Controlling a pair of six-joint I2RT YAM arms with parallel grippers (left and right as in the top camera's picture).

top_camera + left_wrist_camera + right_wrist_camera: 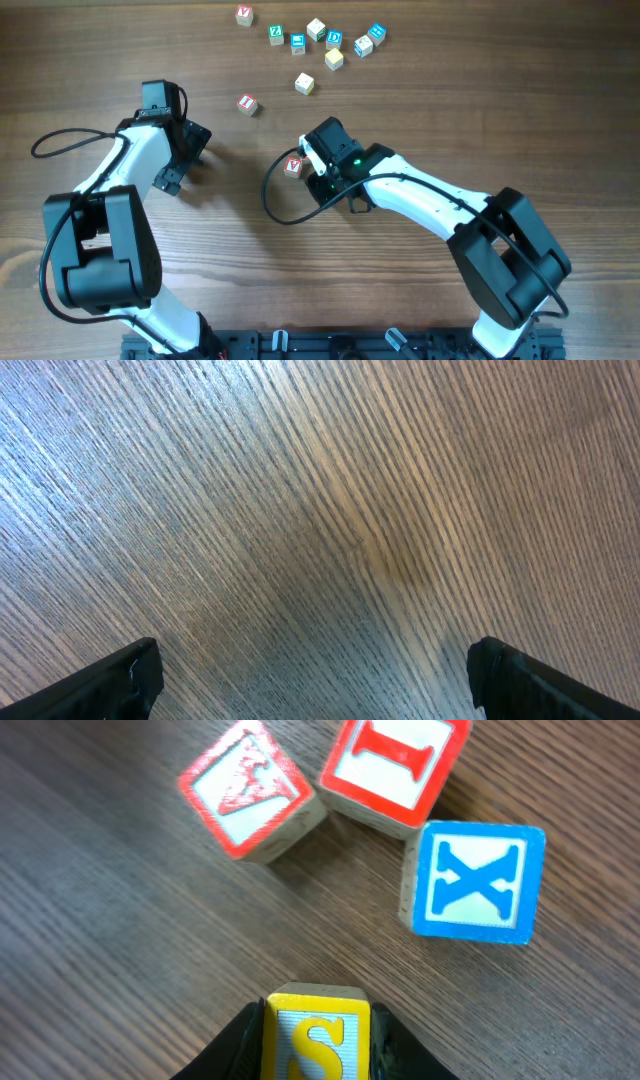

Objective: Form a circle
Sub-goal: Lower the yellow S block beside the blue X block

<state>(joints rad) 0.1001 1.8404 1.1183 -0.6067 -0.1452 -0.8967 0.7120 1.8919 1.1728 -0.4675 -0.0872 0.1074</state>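
The yellow S cube (318,1042) stands away from the blue X cube, so I should bring it close to the X cube's near side (455,956) before my right gripper opens.
In the right wrist view, a red-lettered cube (250,788), a red I cube (395,765) and a blue X cube (475,880) curve around a bare patch of wood. A yellow S cube (317,1038) closes the near side of this circle. My right gripper (318,1020) is shut on it, a finger against each side. From overhead, the right gripper (316,165) covers most of the group. Only one red cube (293,167) shows at its left. My left gripper (312,670) is open over bare wood and stands apart at the left (187,160).
Several loose cubes lie scattered at the back of the table: a red one (245,15), a green one (276,34), blue ones around (363,47), a plain one (304,84) and a red one (247,104). A black cable (275,205) loops by the right arm.
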